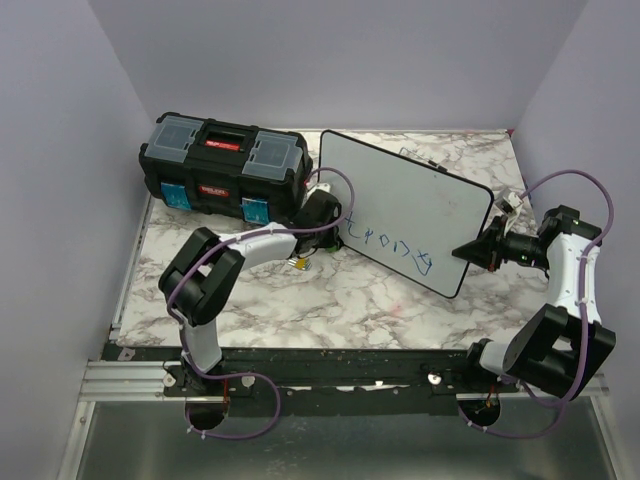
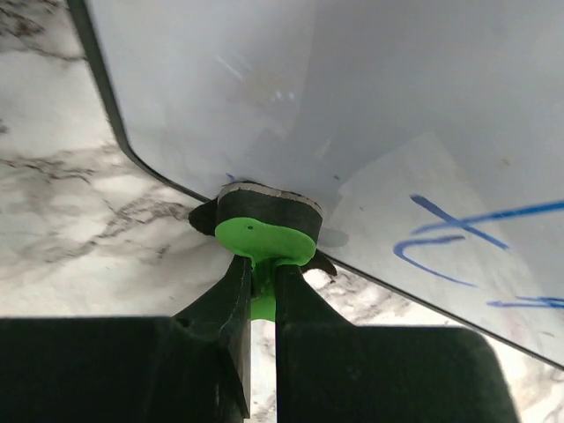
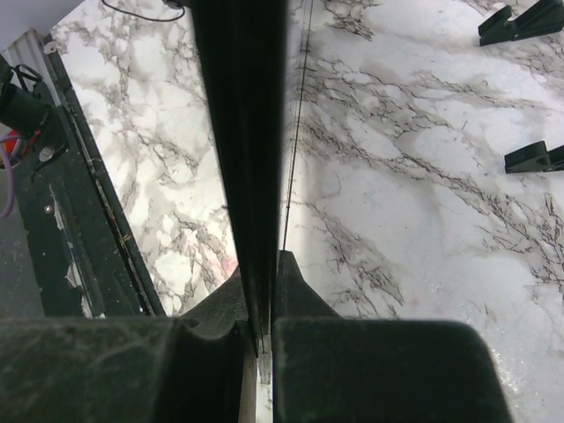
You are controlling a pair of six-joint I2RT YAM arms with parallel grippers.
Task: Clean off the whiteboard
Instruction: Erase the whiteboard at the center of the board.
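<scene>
My left gripper should work at the whiteboard's near rim and rub the eraser back and forth along that rim (image 2: 348, 265), because a small blue mark (image 2: 231, 178) still shows there beside the eraser.
The whiteboard (image 1: 405, 195) stands on edge, slanted across the marble table, with blue lettering (image 1: 390, 243) along its lower edge. My left gripper (image 1: 333, 222) is at the board's near left corner. In the left wrist view it (image 2: 261, 269) is shut on the green tab of a black eraser (image 2: 264, 216), which presses on the board (image 2: 308, 88) just left of the blue strokes (image 2: 458, 233). My right gripper (image 1: 480, 247) is shut on the board's right rim. In the right wrist view the thin black rim (image 3: 247, 132) runs edge-on between the fingers (image 3: 304, 295).
A black toolbox (image 1: 222, 165) with a red label stands at the back left, close to the board's left edge. Two small black wedge pieces (image 3: 520, 22) (image 3: 533, 159) lie on the marble table (image 1: 330, 300). A small yellowish item (image 1: 300, 263) lies by the left arm.
</scene>
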